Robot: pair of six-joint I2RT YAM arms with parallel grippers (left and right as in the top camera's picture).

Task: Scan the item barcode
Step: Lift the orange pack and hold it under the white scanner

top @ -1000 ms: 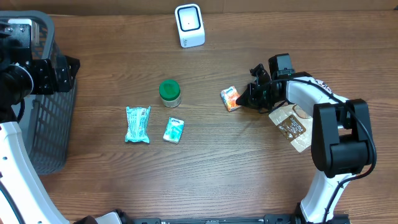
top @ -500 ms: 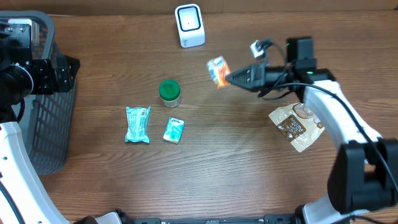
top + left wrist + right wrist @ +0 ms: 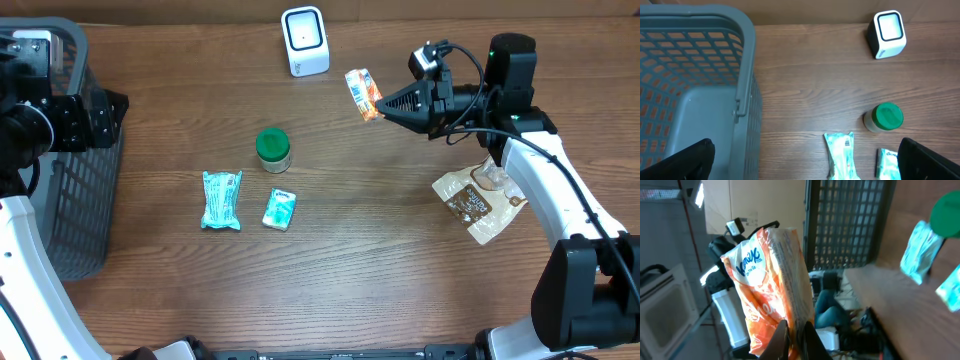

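The orange tissue packet [image 3: 363, 94] hangs next to the barcode scanner and points toward the basket, so the robot's right gripper should turn the packet until it faces the scanner's window [image 3: 305, 30].
My right gripper [image 3: 384, 105] is shut on an orange tissue packet [image 3: 363, 94] and holds it in the air, right of the white barcode scanner [image 3: 305, 41] at the table's back edge. In the right wrist view the packet [image 3: 767, 280] stands upright, pinched by its lower seam between the dark fingers [image 3: 785, 340]. My left gripper [image 3: 802, 167] hangs open over the basket's right wall with nothing between its fingers. The scanner [image 3: 887, 33] faces up and forward.
A grey mesh basket [image 3: 70, 230] stands at the left edge. A green-lidded jar [image 3: 272, 149], a teal pouch [image 3: 221, 199] and a small teal packet [image 3: 280, 209] lie mid-table. A brown pouch [image 3: 477, 205] lies under the right arm.
The right gripper lifted the orange packet off the table, swung it up and back toward the scanner, and tilted it. The left arm stayed still.
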